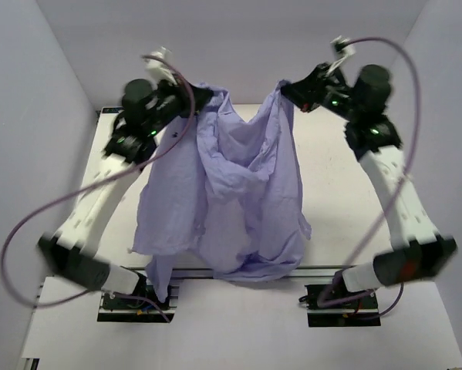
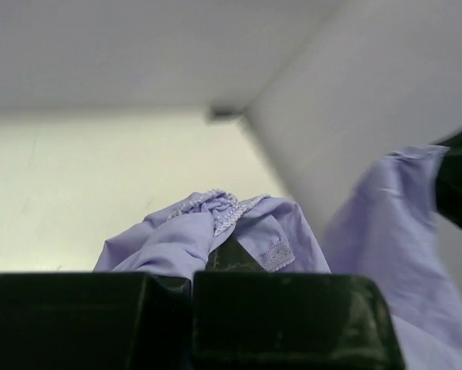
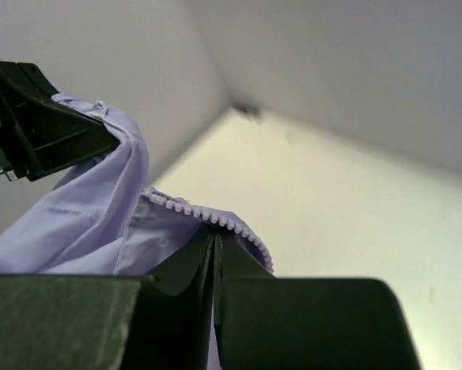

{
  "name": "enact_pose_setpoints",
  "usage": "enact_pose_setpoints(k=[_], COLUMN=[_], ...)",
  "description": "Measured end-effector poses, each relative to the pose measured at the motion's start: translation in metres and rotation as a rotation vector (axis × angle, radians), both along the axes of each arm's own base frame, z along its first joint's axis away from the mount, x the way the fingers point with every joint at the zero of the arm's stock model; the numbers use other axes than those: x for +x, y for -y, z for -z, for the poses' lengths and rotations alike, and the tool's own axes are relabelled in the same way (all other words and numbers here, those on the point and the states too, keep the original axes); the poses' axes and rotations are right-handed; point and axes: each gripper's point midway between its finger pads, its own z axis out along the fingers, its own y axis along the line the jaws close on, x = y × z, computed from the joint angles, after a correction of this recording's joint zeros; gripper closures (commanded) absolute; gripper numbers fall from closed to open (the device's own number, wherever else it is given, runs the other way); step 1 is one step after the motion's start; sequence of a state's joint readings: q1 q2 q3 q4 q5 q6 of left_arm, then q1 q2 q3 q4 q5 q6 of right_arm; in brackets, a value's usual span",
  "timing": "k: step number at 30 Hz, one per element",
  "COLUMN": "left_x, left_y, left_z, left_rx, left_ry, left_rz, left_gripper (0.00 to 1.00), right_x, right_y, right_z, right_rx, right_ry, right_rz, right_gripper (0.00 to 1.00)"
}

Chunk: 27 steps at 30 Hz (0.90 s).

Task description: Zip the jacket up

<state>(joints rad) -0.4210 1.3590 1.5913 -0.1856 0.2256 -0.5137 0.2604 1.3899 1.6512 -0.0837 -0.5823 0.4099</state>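
Observation:
My left gripper is holding a bunched, stitched edge (image 2: 215, 210), and the middle of the jacket sags in folds. Next, I lower the jacket, open both grippers and take hold again to spread it.
The lavender jacket (image 1: 246, 193) hangs spread between both grippers, lifted off the table, with its lower folds draping down to the near rail. My left gripper (image 1: 200, 99) is shut on a bunched, stitched edge of the jacket (image 2: 215, 220) at its upper left corner. At the upper right corner my right gripper (image 1: 286, 89) is shut on the jacket's front edge, and the zipper teeth (image 3: 207, 216) arch over its fingertips (image 3: 204, 250). The left gripper (image 3: 38, 131) shows in the right wrist view with fabric trailing from it. The zipper slider is not visible.
A white table (image 1: 331, 177) lies under the jacket, boxed in by pale walls (image 1: 30, 92) on the left, back and right. Purple cables (image 1: 53, 216) loop beside each arm. A metal rail (image 1: 323, 270) runs along the near edge by the arm bases.

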Motion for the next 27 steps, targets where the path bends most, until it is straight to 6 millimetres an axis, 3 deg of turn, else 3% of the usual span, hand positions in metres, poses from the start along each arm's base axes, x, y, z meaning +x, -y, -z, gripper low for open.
enact_pose_setpoints(k=[2, 3, 5, 6, 8, 9, 10, 11, 12, 14, 19, 21, 24, 27], left_x=[0.066, 0.092, 0.13, 0.144, 0.155, 0.154, 0.15, 0.149, 0.148, 0.148, 0.138, 0.129, 0.115, 0.1], left_y=[-0.003, -0.006, -0.013, -0.018, -0.019, -0.017, -0.015, -0.009, -0.006, 0.002, 0.002, -0.006, -0.02, -0.026], left_z=[0.099, 0.148, 0.249, 0.299, 0.37, 0.396, 0.415, 0.413, 0.408, 0.379, 0.289, 0.267, 0.261, 0.289], left_rx=[0.039, 0.055, 0.084, 0.099, 0.104, 0.103, 0.104, 0.084, 0.085, 0.083, 0.141, 0.195, 0.307, 0.472], left_ry=[-0.226, -0.338, -0.559, -0.668, -0.822, -0.888, -0.933, -0.942, -0.935, -0.873, -0.65, -0.589, -0.544, -0.552], left_rz=[-0.031, -0.046, -0.051, -0.05, -0.022, -0.001, 0.021, 0.061, 0.07, 0.101, 0.108, 0.07, -0.007, -0.063], left_gripper=[1.0, 0.95, 0.7, 0.35, 0.14, 0.03, 0.02, 0.02, 0.02, 0.02, 0.02, 0.02, 0.02, 0.02], right_x=[0.052, 0.077, 0.11, 0.118, 0.123, 0.123, 0.122, 0.121, 0.119, 0.117, 0.11, 0.096, 0.07, 0.037], right_y=[0.007, 0.01, 0.018, 0.022, 0.029, 0.031, 0.034, 0.036, 0.038, 0.043, 0.055, 0.062, 0.068, 0.061], right_z=[0.081, 0.132, 0.23, 0.272, 0.346, 0.369, 0.388, 0.397, 0.399, 0.385, 0.298, 0.265, 0.247, 0.269], right_rx=[-0.042, -0.073, -0.14, -0.173, -0.246, -0.276, -0.31, -0.332, -0.354, -0.387, -0.405, -0.418, -0.445, -0.513], right_ry=[-0.203, -0.325, -0.562, -0.66, -0.839, -0.904, -0.957, -0.983, -0.992, -0.955, -0.734, -0.651, -0.583, -0.595], right_rz=[0.054, 0.081, 0.118, 0.132, 0.15, 0.157, 0.162, 0.167, 0.177, 0.194, 0.276, 0.323, 0.36, 0.344], right_gripper=[1.0, 1.0, 1.0, 1.0, 0.91, 0.83, 0.77, 0.56, 0.44, 0.11, 0.11, 0.11, 0.11, 0.11])
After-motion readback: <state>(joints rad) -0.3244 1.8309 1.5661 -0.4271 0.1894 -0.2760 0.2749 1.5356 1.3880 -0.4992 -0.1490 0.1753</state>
